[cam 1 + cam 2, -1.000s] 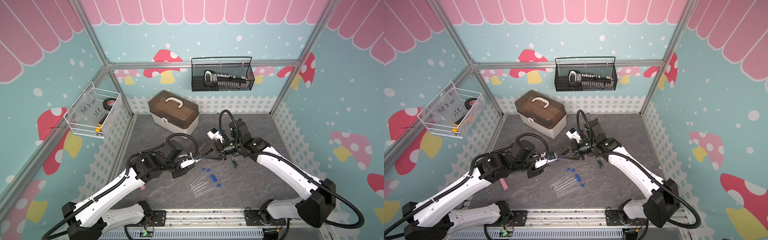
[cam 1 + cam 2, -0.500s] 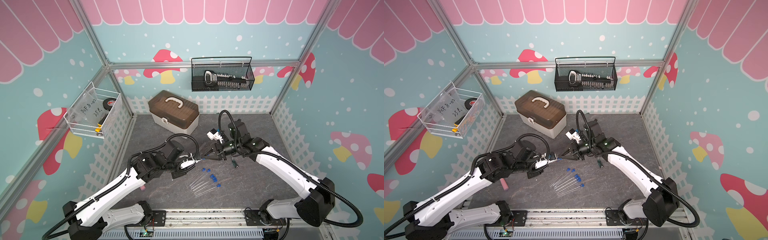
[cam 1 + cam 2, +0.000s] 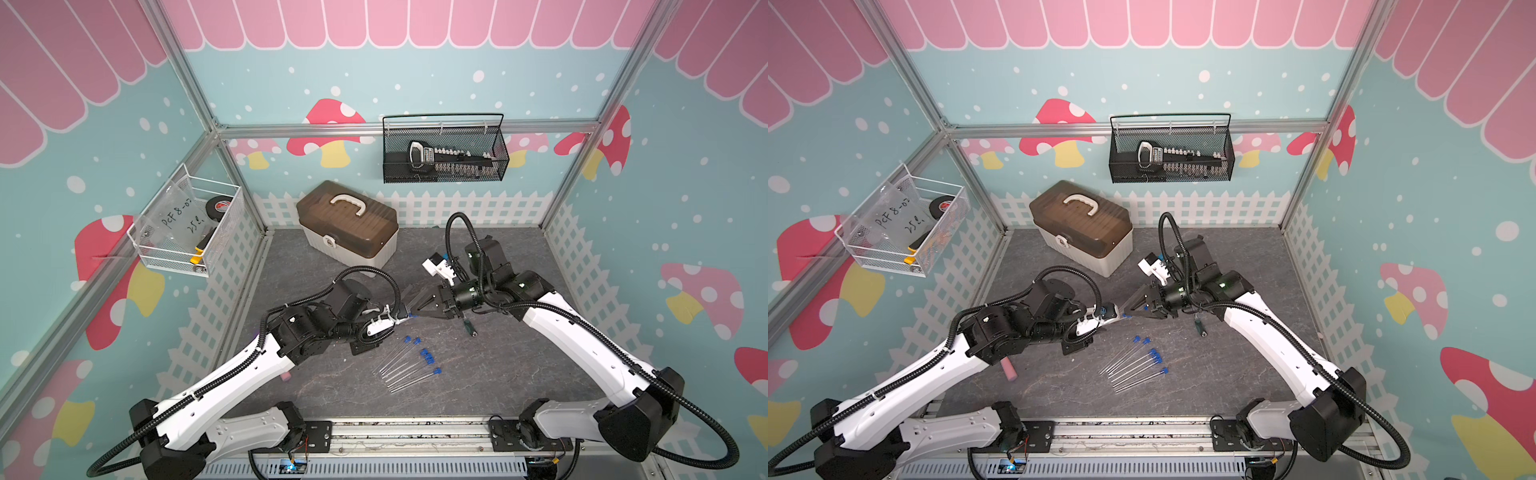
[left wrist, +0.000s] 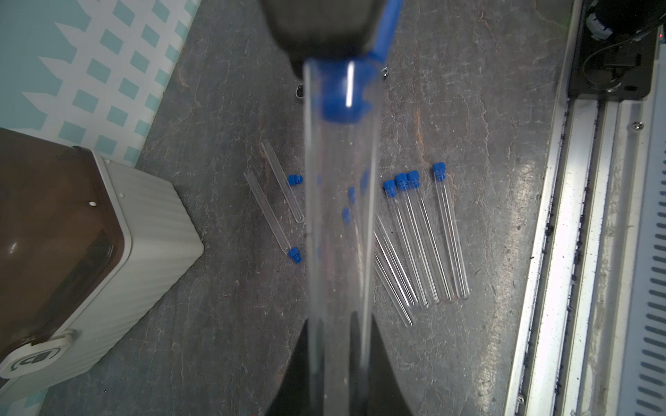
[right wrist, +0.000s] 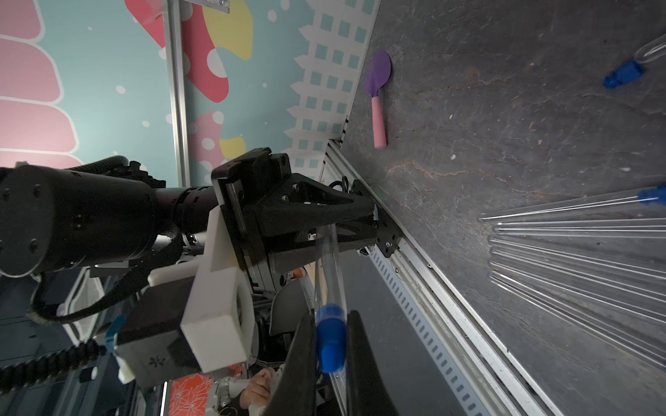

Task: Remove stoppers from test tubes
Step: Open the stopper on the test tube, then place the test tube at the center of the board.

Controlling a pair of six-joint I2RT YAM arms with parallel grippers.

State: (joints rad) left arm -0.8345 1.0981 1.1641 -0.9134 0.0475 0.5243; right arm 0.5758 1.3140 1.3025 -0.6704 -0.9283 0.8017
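Note:
The test tube is lined up with its blue stopper (image 4: 343, 98), so the robot's left gripper goes on pulling until the two come apart, then lets go of the tube next to the empty tubes (image 4: 283, 181).
My left gripper (image 3: 400, 318) (image 4: 337, 324) is shut on a clear test tube (image 4: 338, 216) (image 5: 326, 259), held above the mat. The tube's blue stopper (image 4: 342, 97) (image 5: 331, 338) (image 3: 1126, 316) sits between the fingers of my right gripper (image 3: 415, 313) (image 5: 329, 335), which is shut on it. Both grippers meet tip to tip mid-mat. Several more stoppered test tubes (image 3: 405, 365) (image 3: 1133, 365) (image 4: 421, 234) lie in a row in front of them. Two bare tubes (image 4: 283, 182) (image 4: 266, 210) lie beside two loose stoppers (image 4: 294, 179) (image 4: 294, 254).
A brown-lidded toolbox (image 3: 347, 224) stands at the back left of the mat. A pink-handled spatula (image 3: 1009, 370) lies by my left arm. A small dark item (image 3: 469, 326) lies under my right arm. Wire baskets (image 3: 444, 149) (image 3: 187, 224) hang on the walls. A metal rail (image 3: 395, 432) runs along the front.
My right gripper's jaws have closed onto the stopper at the end of the held tube. Both arms have hardly moved.

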